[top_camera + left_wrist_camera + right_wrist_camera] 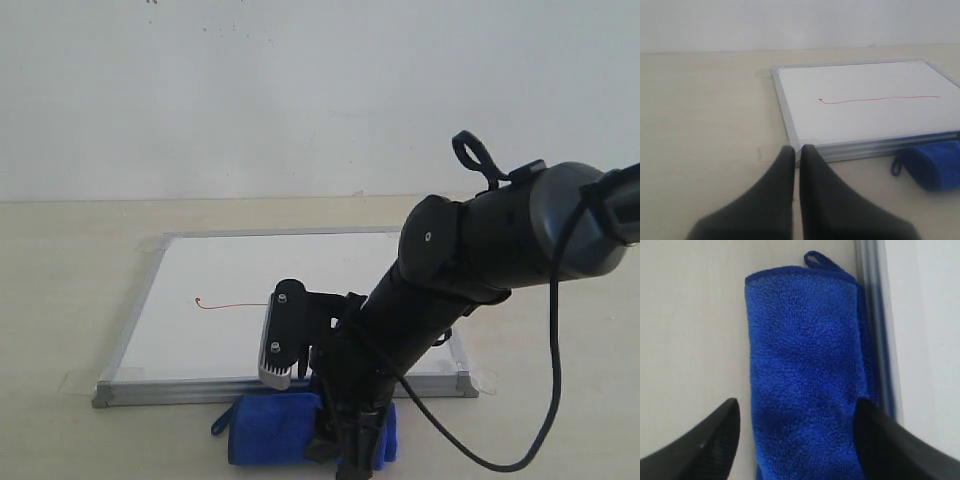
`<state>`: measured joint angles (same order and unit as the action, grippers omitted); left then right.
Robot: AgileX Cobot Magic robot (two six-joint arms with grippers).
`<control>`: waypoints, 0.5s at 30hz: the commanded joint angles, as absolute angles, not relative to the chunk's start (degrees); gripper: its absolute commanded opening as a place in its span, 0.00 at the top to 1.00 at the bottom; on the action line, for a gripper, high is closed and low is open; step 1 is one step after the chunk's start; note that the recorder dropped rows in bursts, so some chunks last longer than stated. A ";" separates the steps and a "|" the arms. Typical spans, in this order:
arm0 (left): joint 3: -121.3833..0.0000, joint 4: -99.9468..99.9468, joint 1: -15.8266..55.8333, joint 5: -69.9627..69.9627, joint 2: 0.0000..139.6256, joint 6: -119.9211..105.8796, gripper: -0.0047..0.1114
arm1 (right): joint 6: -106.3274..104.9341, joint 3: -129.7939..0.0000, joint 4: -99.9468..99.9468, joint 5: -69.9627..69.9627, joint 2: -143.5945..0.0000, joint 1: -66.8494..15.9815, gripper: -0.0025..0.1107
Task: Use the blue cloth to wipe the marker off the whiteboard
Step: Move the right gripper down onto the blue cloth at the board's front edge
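Observation:
My gripper will lift the blue cloth (275, 430), and the cloth should pinch in at the middle but stay folded, because its layers lie stacked (866, 342) in a compact bundle.
The whiteboard (230, 270) lies flat on the table, and the red marker line (232, 303) runs across its middle with a tiny loop at its left end. The blue cloth (270, 428) lies rolled on the table against the board's near frame. My right gripper (350, 450) reaches down over the cloth. In the right wrist view it stands open (797, 415), one finger on each side of the blue cloth (805, 360), beside the board's frame (880, 330). My left gripper (796, 150) is shut and empty near the board's corner (790, 135), looking at the marker line (880, 99) and the cloth (935, 167).
The right arm's wrist camera block (282, 335) hangs over the board's near edge, hiding the line's right end. A black cable (550, 400) loops from the arm down to the table. A white wall (300, 90) rises behind the tan tabletop (60, 290).

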<state>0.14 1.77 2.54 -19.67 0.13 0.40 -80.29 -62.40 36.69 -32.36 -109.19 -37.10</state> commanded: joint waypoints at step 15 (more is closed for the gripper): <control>0.00 2.33 2.54 -19.32 0.00 0.33 0.93 | -81.27 -62.64 37.82 -28.04 -113.94 -37.27 0.43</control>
